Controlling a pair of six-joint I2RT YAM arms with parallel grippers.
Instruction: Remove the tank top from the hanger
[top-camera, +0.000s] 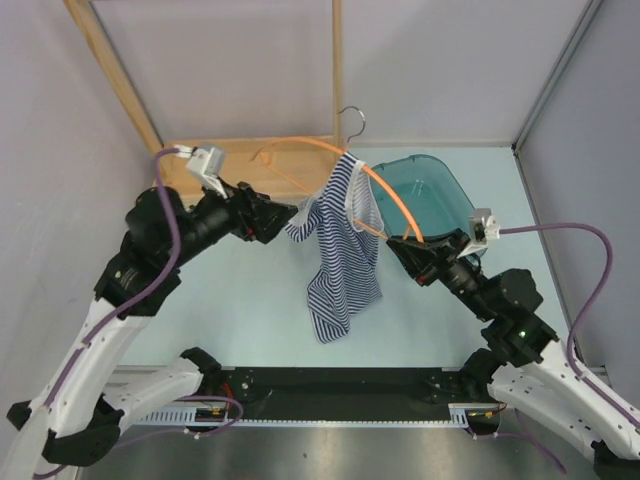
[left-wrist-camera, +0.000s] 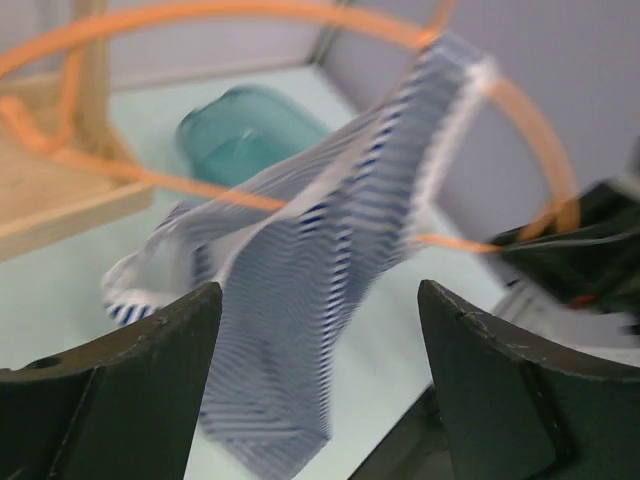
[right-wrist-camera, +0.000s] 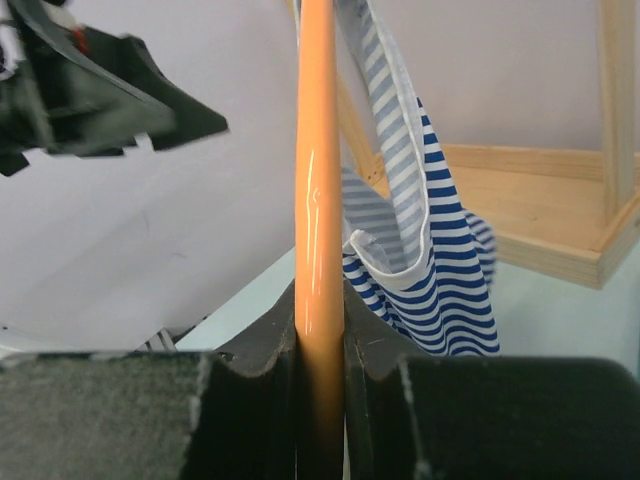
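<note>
My left gripper should take the hanger's free half (top-camera: 290, 140) before my right gripper opens, because my right gripper is in the way at the hanger end (top-camera: 398, 203) where the tank top hangs.
The orange hanger (top-camera: 296, 140) is held up in the air, its grey hook (top-camera: 352, 118) pointing to the back. The striped tank top (top-camera: 345, 265) hangs from the hanger's right half and droops to the table. My right gripper (top-camera: 400, 243) is shut on the hanger's right end, and its wrist view shows the orange rod (right-wrist-camera: 318, 200) clamped between the jaws (right-wrist-camera: 320, 310) with the tank top (right-wrist-camera: 450, 270) just behind. My left gripper (top-camera: 292, 212) is at the top's left edge. Its jaws (left-wrist-camera: 320, 290) stand wide open with the blurred tank top (left-wrist-camera: 310, 260) ahead of them.
A teal plastic bin (top-camera: 430, 190) stands at the back right, behind the hanger. A wooden frame with a low shelf (top-camera: 230, 160) and upright post (top-camera: 338, 70) stands at the back left. Grey walls close in both sides.
</note>
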